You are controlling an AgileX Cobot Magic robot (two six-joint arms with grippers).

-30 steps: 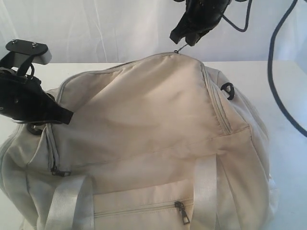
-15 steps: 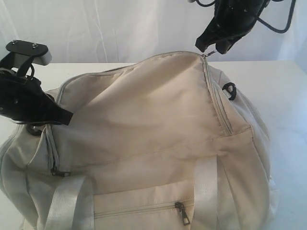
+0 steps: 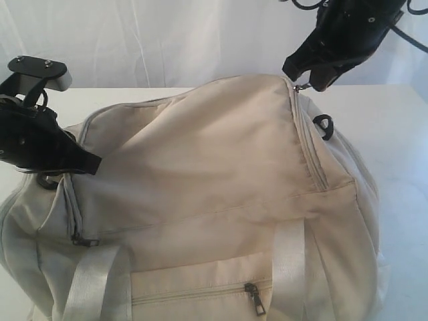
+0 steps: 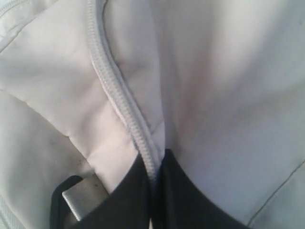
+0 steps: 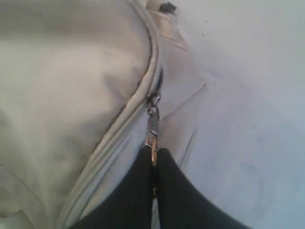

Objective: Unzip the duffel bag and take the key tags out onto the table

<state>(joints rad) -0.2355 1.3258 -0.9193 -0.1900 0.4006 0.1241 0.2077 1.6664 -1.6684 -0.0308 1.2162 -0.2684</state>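
Note:
The metal pull (image 5: 153, 123) lies along the zip and my left gripper holds the bag in place, so my right gripper goes on pulling until the slider gets to the zip's lower end (image 3: 324, 186).
The beige duffel bag (image 3: 214, 200) fills the exterior view on the white table (image 3: 394, 134). My right gripper (image 3: 304, 79) hangs over the bag's far right top corner, shut on the main zipper's metal pull (image 5: 153, 138); the slider (image 5: 153, 99) sits just beyond it, with a short dark gap in the zip there. My left gripper (image 3: 93, 162) is at the bag's left end, shut on the fabric and grey zipper tape (image 4: 143, 148) beside it. The key tags are hidden.
A black D-ring (image 3: 322, 125) sticks out at the bag's right end. Pale webbing straps (image 3: 289, 267) cross the front, where a side pocket zipper pull (image 3: 255, 297) hangs. A white curtain backs the table.
My right gripper has carried the zipper pull to the right along the bag's top, from the middle to the right corner. The left gripper has held still.

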